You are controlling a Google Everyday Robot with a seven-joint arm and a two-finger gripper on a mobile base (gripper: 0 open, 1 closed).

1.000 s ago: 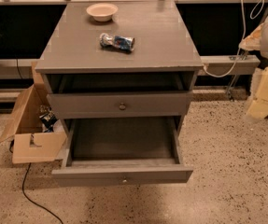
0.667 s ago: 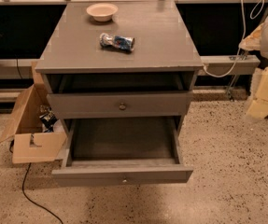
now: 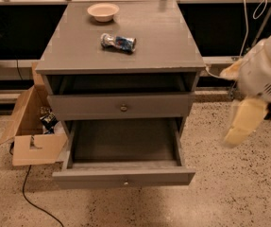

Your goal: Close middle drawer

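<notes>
The middle drawer is empty and the floor before it (image 3: 139, 203) is clear, so my gripper should keep going down toward the drawer's front (image 3: 168, 178) until its fingers touch that front.
The middle drawer (image 3: 123, 176) is the low grey drawer with a small brass knob (image 3: 125, 183). It is pulled far out of the grey cabinet (image 3: 121, 51) and its inside is empty. Above it sits the taller-fronted grey drawer (image 3: 122, 106) with its own knob, with a dark gap over it. The lowest drawer is hidden under the open one. My gripper (image 3: 242, 124) hangs at the end of the white arm (image 3: 265, 72), to the right of the cabinet and a little higher than its top, and touches nothing.
A small bowl (image 3: 103, 11) and a crushed can (image 3: 118, 42) lie on the cabinet top. An open cardboard box (image 3: 31, 126) stands on the floor left of the cabinet, with a black cable (image 3: 31, 197) trailing from it. A white cable (image 3: 246, 22) hangs at the back right.
My arm and gripper have moved down and a little left, closer to the cabinet's right side. The drawers, bowl and can have not moved.
</notes>
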